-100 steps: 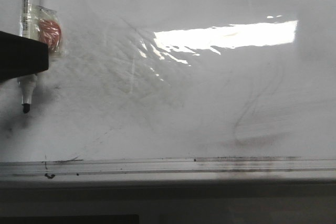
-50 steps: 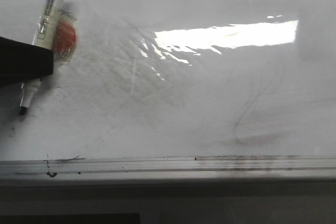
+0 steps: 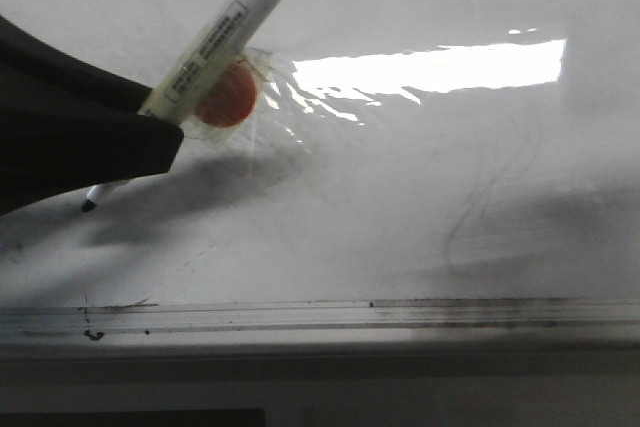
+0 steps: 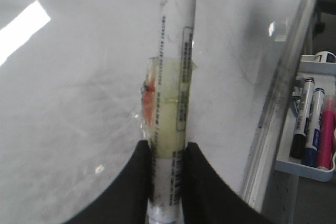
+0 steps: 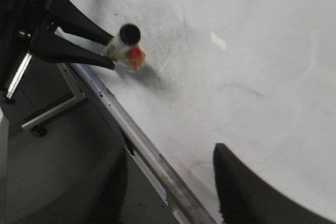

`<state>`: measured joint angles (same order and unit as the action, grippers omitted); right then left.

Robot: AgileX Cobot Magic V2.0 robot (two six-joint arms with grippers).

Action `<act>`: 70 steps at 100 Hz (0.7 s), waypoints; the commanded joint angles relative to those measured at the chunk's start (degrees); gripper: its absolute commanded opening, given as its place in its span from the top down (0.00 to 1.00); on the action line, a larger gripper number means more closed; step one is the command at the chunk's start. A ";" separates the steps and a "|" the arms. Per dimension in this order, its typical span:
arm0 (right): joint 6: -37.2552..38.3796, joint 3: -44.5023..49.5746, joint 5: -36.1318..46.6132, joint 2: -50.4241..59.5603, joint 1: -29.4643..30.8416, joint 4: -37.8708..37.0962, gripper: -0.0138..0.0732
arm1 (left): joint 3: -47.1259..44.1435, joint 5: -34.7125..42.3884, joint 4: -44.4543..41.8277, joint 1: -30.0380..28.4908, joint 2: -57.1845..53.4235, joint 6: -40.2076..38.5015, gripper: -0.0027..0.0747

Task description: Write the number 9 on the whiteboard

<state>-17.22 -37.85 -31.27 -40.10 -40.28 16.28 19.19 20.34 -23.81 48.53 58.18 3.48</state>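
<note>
My left gripper has the marker's black tip (image 3: pixel 90 204) pointing back under it, so my right gripper should grab the marker by its free back end before writing the 9.
The whiteboard (image 3: pixel 400 197) fills the front view, smeared with grey erased marks and a strip of glare. No black number 9 shows on it. My left gripper (image 3: pixel 150 132) is shut on a white marker (image 3: pixel 225 32) with an orange taped lump (image 3: pixel 225 97). The marker is tilted, with its black tip (image 3: pixel 88 205) low at the board's left; I cannot tell if the tip touches. In the left wrist view the marker (image 4: pixel 176 77) sits between the black fingers (image 4: pixel 134 192). My right gripper (image 5: pixel 172 150) is open and empty over the board's bottom rail (image 5: pixel 142 140).
The dirty metal bottom rail (image 3: pixel 320 315) runs along the board's lower edge. A white tray (image 4: pixel 302 169) with several spare markers stands beyond the rail in the left wrist view. A metal frame leg (image 5: pixel 52 109) stands below the board.
My left gripper has moved right and further into the front view. The marker has tipped from upright to a strong slant, and its tip has shifted slightly right.
</note>
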 commanded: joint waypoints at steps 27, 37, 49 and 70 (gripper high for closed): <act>-0.90 -4.41 12.62 -11.83 -10.52 0.78 0.39 | 1.88 8.97 -8.61 0.04 -0.65 -0.05 0.99; -0.90 -6.02 14.27 -14.51 -11.61 0.78 0.39 | 1.88 8.97 -11.03 0.04 -0.65 -0.05 0.99; -0.76 -8.20 14.26 -17.72 -11.61 2.56 0.39 | 1.88 9.08 -11.31 0.04 -0.65 -0.05 0.99; -0.76 -9.85 13.85 -21.05 -11.61 3.16 0.59 | 1.88 9.08 -11.31 0.04 -0.65 -0.05 0.99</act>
<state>-17.49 -45.48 -21.04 -61.24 -51.69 18.49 19.19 25.22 -36.16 48.53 58.18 3.62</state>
